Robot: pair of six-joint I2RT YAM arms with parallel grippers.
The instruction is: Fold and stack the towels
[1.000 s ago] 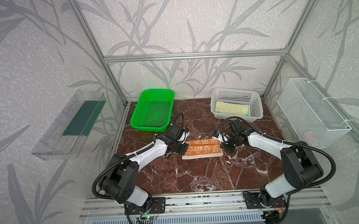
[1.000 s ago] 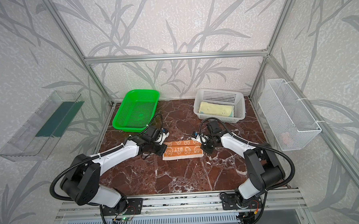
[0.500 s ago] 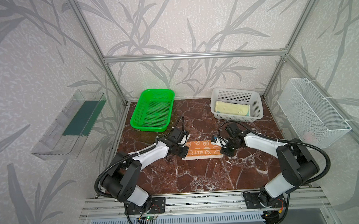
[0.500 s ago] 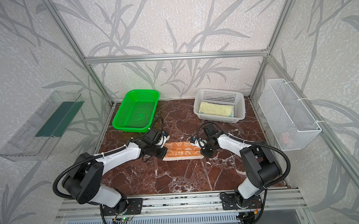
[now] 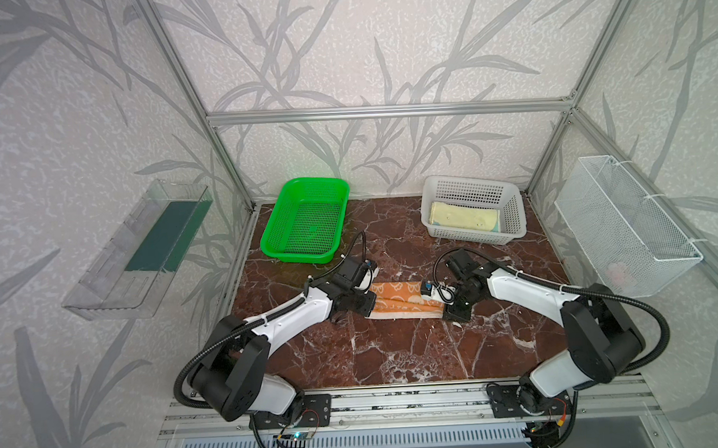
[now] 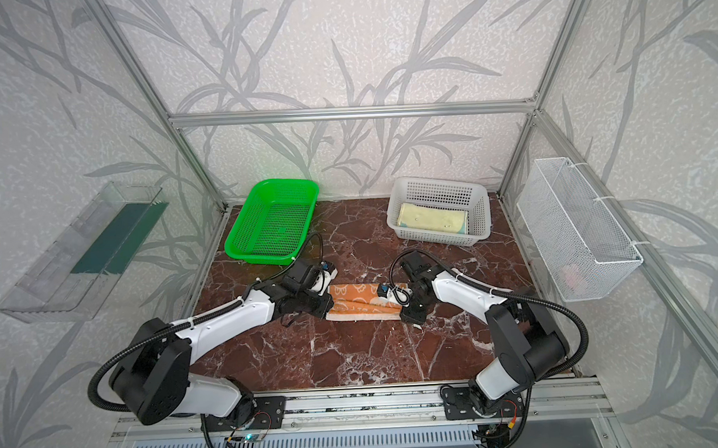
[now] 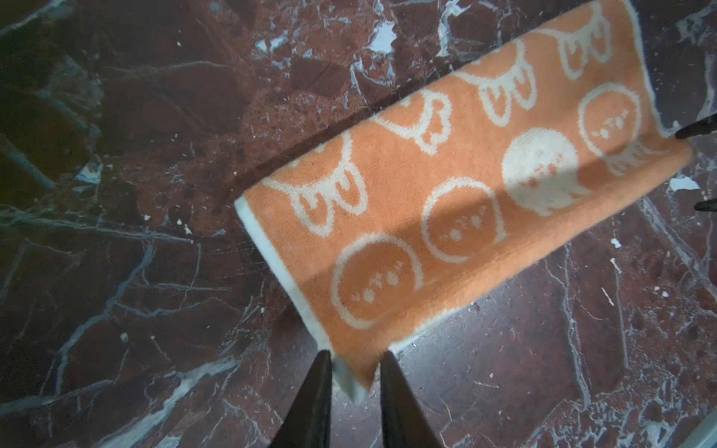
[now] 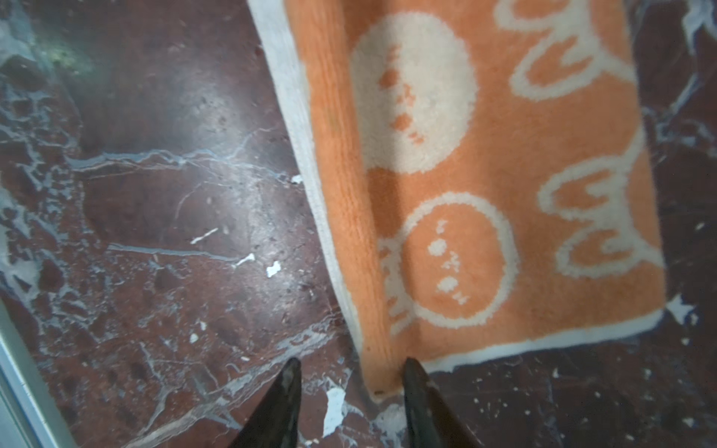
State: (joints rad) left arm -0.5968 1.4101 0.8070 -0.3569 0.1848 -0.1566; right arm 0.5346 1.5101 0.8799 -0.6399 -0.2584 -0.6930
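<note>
My left gripper should pull the towel's loose corner [image 7: 356,373] back toward my base and flatten the orange-cream towel's near edge [image 7: 478,280] before stacking, because that edge curls up above the cream layer.
An orange-cream towel [image 5: 398,300] [image 6: 360,302] with small cartoon faces lies folded into a long strip on the marble table. My left gripper [image 5: 371,305] [image 7: 356,355] is at the strip's left end, open a little, with the loose towel [image 7: 465,194] corner lying between its fingers. At the right end my right gripper [image 5: 446,312] [image 8: 351,366] stands open wider, and the towel [image 8: 485,174] corner rests beside one finger. A pale yellow towel [image 5: 463,221] [image 6: 432,222] lies folded in the white basket [image 5: 470,182] at the back right.
A green basket [image 5: 314,181] stands at the back left, just behind my left arm. A white wire basket [image 5: 623,222] hangs on the right wall and a clear shelf [image 5: 142,247] on the left wall. Bare marble stretches in front of the towel.
Both grippers carried the towel's far edge forward over the near half, then opened and let go. The towel now lies as a narrower strip.
</note>
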